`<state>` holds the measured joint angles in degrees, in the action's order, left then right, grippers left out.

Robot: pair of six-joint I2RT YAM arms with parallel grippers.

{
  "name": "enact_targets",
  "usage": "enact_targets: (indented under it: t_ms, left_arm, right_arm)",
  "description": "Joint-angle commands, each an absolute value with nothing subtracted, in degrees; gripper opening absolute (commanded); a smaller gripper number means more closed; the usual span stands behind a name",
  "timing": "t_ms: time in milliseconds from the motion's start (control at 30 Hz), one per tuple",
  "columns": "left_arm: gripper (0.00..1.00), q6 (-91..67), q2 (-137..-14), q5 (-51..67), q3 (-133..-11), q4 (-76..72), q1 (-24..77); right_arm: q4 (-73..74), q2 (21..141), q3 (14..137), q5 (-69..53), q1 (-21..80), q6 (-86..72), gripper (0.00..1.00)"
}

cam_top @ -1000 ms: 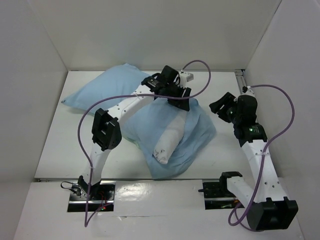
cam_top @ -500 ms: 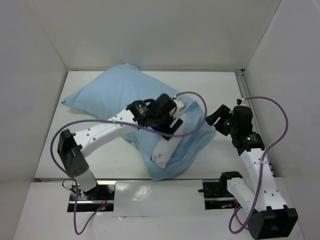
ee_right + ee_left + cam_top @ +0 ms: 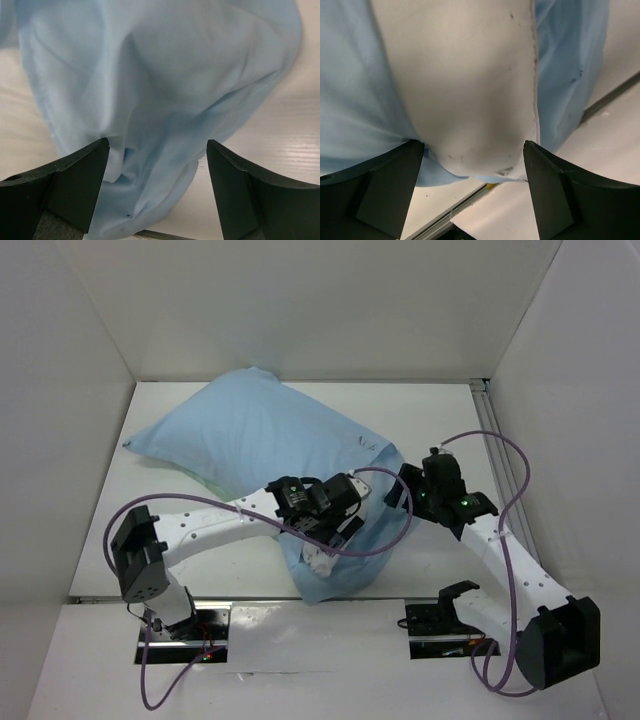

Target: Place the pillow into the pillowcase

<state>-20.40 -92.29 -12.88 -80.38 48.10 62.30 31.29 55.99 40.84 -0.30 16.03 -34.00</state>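
The white pillow's end (image 3: 320,561) is sticking out of the pillowcase's opening. Next, my right gripper pinches the pillowcase's loose cloth (image 3: 383,517) next to that end and pulls it over the pillow.
The light blue pillowcase (image 3: 250,435) lies plump from the far left of the table toward the near middle. The white pillow's end (image 3: 318,558) sticks out of its near mouth. My left gripper (image 3: 338,535) hovers right over that end. In the left wrist view its jaws (image 3: 474,150) stand wide open, with the pillow (image 3: 470,85) bulging just beyond the tips and the pillowcase (image 3: 360,100) on both sides. My right gripper (image 3: 400,498) is at the pillowcase's right edge. Its jaws (image 3: 157,150) are open, with loose blue pillowcase cloth (image 3: 160,75) hanging between and beyond them.
White walls close in the table on the left, far and right sides. A metal rail (image 3: 490,420) runs along the right edge and another (image 3: 610,95) along the near edge. Purple cables (image 3: 520,480) loop over both arms.
My left arm swung down and nearer, from over the pillowcase's middle to the pillow's exposed end, and its jaws widened. My right arm moved left to the pillowcase, and its jaws widened too.
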Motion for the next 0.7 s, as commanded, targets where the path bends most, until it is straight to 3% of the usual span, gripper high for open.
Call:
enact_targets:
  t_ms: [0,33,67,100,167,400,667]
  left_arm:
    - [0.94,-21.4,-97.3,-13.8,-80.2,45.6,62.2]
    - [0.92,-21.4,-98.3,-14.5,-80.2,45.0,62.2]
    - [0.79,-21.4,-100.4,-15.9,-80.9,44.2,62.2]
    - [0.60,-21.4,-101.5,-16.6,-81.5,43.5,62.2]
    - [0.00,-22.6,-103.4,-17.7,-83.8,44.3,59.9]
    - [0.00,-21.0,-97.9,-0.7,-92.0,42.5,49.8]
    - [0.00,-19.2,-98.5,5.7,-97.5,43.1,45.6]
  right_arm:
    - [31.3,55.6,43.7,5.7,21.2,-34.1,0.86]
    - [30.6,55.1,43.7,5.7,22.1,-34.1,0.86]
    - [30.6,54.4,43.7,5.7,23.0,-35.8,0.85]
    - [29.6,53.6,43.7,5.7,24.9,-36.5,0.85]
    - [27.8,51.4,41.6,5.7,27.1,-38.5,0.82]
    - [21.6,49.0,36.9,11.4,35.9,-45.5,0.80]
    - [13.6,56.4,37.0,18.4,35.9,-48.7,0.76]
